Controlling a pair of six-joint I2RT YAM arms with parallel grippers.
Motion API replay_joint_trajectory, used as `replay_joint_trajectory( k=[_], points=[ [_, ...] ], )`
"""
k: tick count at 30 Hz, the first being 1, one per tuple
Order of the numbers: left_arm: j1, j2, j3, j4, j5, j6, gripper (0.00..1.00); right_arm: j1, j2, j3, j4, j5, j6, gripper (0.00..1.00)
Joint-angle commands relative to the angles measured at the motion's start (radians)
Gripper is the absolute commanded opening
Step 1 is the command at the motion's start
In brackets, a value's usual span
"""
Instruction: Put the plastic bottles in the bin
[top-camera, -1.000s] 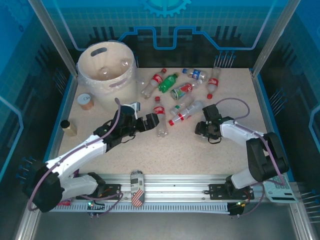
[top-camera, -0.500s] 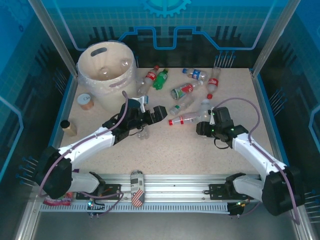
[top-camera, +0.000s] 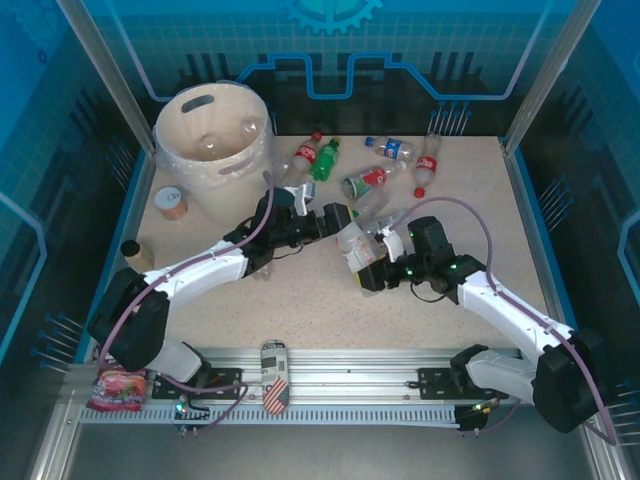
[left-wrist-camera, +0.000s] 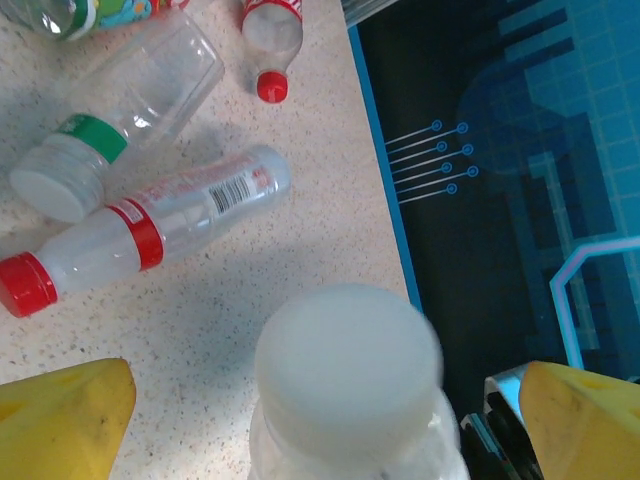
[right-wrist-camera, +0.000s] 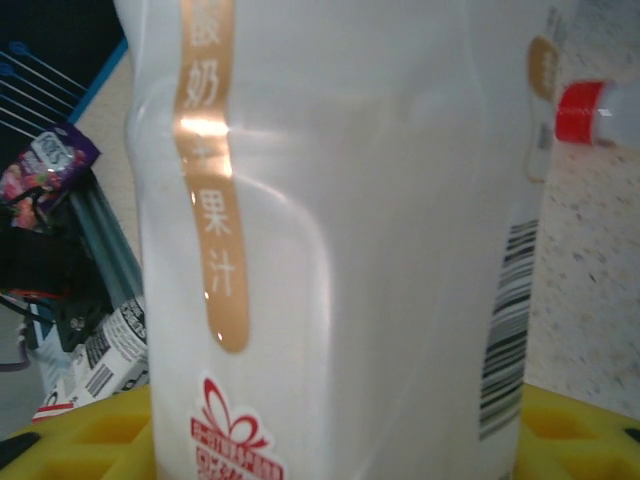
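Observation:
The cream bin (top-camera: 212, 135) is out of my right gripper's reach, so next my left gripper grabs the white bottle by its cap end (left-wrist-camera: 347, 368) and brings it there.
My right gripper (top-camera: 368, 262) is shut on a white plastic bottle (top-camera: 353, 242) with a tan stripe, a red bow mark and a barcode (right-wrist-camera: 330, 250); it stands at mid-table. My left gripper (top-camera: 343, 222) is open just left of it. Its yellow fingers (left-wrist-camera: 62, 412) stand wide on both sides of a white bottle cap (left-wrist-camera: 345, 362), apart from it. More plastic bottles lie behind: red-labelled (top-camera: 305, 157), green (top-camera: 325, 160), blue-labelled (top-camera: 392, 149) and red-capped (left-wrist-camera: 130, 238). The cream bin (top-camera: 215, 185) stands at the back left.
A tan-lidded container (top-camera: 172, 203) and a small brown jar (top-camera: 137, 255) sit left of the arms. A striped can (top-camera: 274, 378) and a snack packet (top-camera: 118, 388) lie on the front rail. The table's back edge (left-wrist-camera: 385, 180) runs close to the bottles.
My right gripper has swung left to mid-table and now has the white bottle in it. The left gripper has reached farther right, up to that bottle. The loose bottles have mostly stayed where they were, but a red-labelled one has slid left.

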Motion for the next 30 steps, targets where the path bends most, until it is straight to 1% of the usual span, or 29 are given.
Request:
replay_joint_trajectory(
  k=[1,7,9,15,19,20,23,25,28,30],
  points=[
    [-0.037,0.03,0.028,0.033,0.029,-0.026,0.99,0.024,0.005,-0.007,0.136,-0.065,0.006,0.49],
    [-0.069,0.08,0.015,0.148,0.056,-0.105,0.99,0.046,0.049,0.001,0.201,-0.043,0.015,0.49],
    [-0.074,0.09,0.024,0.156,0.064,-0.114,0.99,0.057,0.063,-0.001,0.22,-0.028,0.015,0.48],
    [-0.075,0.101,0.036,0.132,0.071,-0.119,0.81,0.069,0.082,-0.032,0.315,0.038,0.057,0.49],
    [-0.074,0.106,0.032,0.118,0.065,-0.117,0.67,0.07,0.089,-0.032,0.333,0.061,0.062,0.52],
    [-0.075,0.108,0.032,0.116,0.064,-0.117,0.65,0.069,0.091,-0.03,0.332,0.06,0.06,0.53],
    [-0.075,0.114,0.034,0.122,0.065,-0.123,0.62,0.07,0.102,-0.018,0.315,0.061,0.052,0.58],
    [-0.075,0.118,0.037,0.12,0.063,-0.121,0.6,0.07,0.11,-0.009,0.296,0.064,0.049,0.66],
    [-0.074,0.116,0.042,0.111,0.06,-0.114,0.59,0.07,0.112,0.0,0.277,0.067,0.041,0.75],
    [-0.073,0.116,0.043,0.105,0.057,-0.111,0.59,0.07,0.101,0.001,0.257,0.077,0.025,0.84]
  ],
)
